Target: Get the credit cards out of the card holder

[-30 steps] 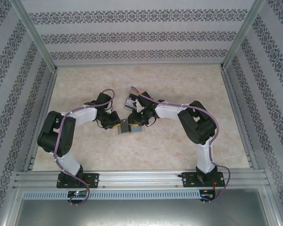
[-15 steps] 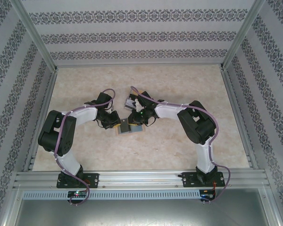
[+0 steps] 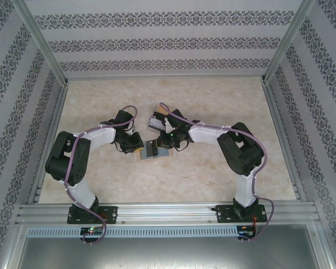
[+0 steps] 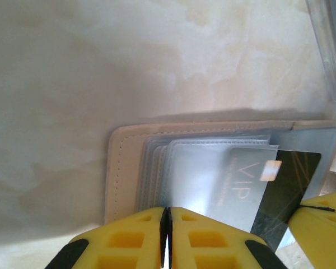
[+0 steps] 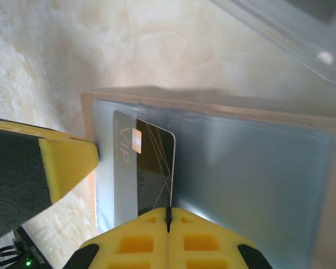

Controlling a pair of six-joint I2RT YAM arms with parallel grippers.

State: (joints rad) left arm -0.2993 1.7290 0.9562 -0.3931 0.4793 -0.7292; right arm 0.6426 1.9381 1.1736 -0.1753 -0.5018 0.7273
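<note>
The VIP card is half inside the sleeve, so the robot's right gripper should open, pinch the card's exposed long edge and pull the card clear.
The card holder lies flat on the table, a beige stitched cover with a stack of clear grey plastic sleeves; from above it shows between the two wrists. A dark credit card marked VIP sticks partway out of the top sleeve. My right gripper is shut on that card's long edge. My left gripper is shut on the sleeves' near edge, opposite the right one. Other cards inside the sleeves are too blurred to tell.
A clear plastic case lies just beyond the holder, seen from above at the table's middle. Patterned walls and metal rails enclose the marble-look tabletop. Both arms crowd the centre.
My right gripper has closed onto the dark card, and the right arm has shifted slightly rightward. The left gripper and the holder have stayed put.
</note>
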